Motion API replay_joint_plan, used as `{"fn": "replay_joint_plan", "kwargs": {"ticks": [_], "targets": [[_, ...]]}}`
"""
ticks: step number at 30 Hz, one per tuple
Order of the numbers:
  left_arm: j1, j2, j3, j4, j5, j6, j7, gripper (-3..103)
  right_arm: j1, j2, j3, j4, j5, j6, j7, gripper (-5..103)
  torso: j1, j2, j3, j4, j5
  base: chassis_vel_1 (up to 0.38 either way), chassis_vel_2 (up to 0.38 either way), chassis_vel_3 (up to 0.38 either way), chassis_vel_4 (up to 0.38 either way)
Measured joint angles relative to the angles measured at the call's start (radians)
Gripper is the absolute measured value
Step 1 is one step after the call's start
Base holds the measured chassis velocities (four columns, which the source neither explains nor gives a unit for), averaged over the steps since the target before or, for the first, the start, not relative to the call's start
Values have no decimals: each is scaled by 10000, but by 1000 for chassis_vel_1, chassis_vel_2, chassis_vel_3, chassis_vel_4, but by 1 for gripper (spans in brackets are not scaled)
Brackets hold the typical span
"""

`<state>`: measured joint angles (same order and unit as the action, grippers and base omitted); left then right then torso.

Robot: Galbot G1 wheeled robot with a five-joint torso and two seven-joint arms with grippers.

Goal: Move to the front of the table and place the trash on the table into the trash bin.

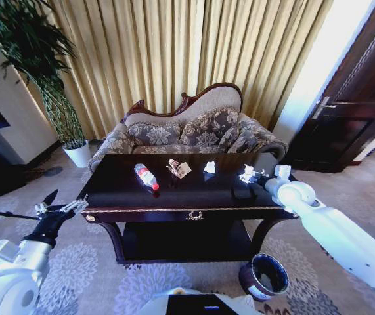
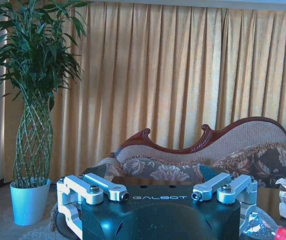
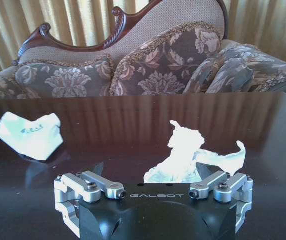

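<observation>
Thin, ragged ends (image 3: 237, 157) spread out from the crumpled white paper (image 3: 179, 157). I expect the paper to squash flat between the fingers with ends sticking out when I lift it.
On the dark table (image 1: 128, 197) lie a clear bottle (image 1: 146, 176) with a red cap, a tan-white wrapper (image 1: 178, 168) and a small white paper piece (image 1: 209, 167). A second crumpled white paper (image 3: 190, 152) lies near the table's right end. My right gripper (image 1: 253, 176) is low over the table, directly in front of that paper and open, with the paper at its fingers. My left gripper (image 1: 62, 201) hangs open beside the table's left front corner, holding nothing. The trash bin (image 1: 264, 275) stands on the carpet by the table's right front leg.
A patterned sofa (image 1: 187, 131) stands behind the table, against gold curtains. At the back left is a plant in a white pot (image 1: 77, 154). A dark door (image 1: 345, 111) is at the right. The table has a lower shelf (image 1: 187, 239). Patterned carpet surrounds it.
</observation>
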<state>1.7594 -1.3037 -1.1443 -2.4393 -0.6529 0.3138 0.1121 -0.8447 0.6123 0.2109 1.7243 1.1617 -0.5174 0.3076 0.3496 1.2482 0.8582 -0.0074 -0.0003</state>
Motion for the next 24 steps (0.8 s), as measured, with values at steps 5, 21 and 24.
{"fn": "replay_joint_plan", "kwargs": {"ticks": [5, 21, 24], "targets": [[-20, 67, -2, 25, -1, -13, 3, 100, 122, -4, -170, -93, -99, 25, 75, 100, 0, 0, 0, -1, 1, 0, 0, 0, 0], [-100, 236, -16, 34, -56, -41, 15, 100, 98, -171, -171, -307, -300, 348, 37, 48, -1, 1, 0, -1, 0, 0, 0, 0, 0], [-133, 250, -22, 55, -68, -49, 15, 100, 22, -176, -142, -261, -328, 429, 16, 37, 0, 1, 0, -1, 1, 0, 0, 0, 0]]}}
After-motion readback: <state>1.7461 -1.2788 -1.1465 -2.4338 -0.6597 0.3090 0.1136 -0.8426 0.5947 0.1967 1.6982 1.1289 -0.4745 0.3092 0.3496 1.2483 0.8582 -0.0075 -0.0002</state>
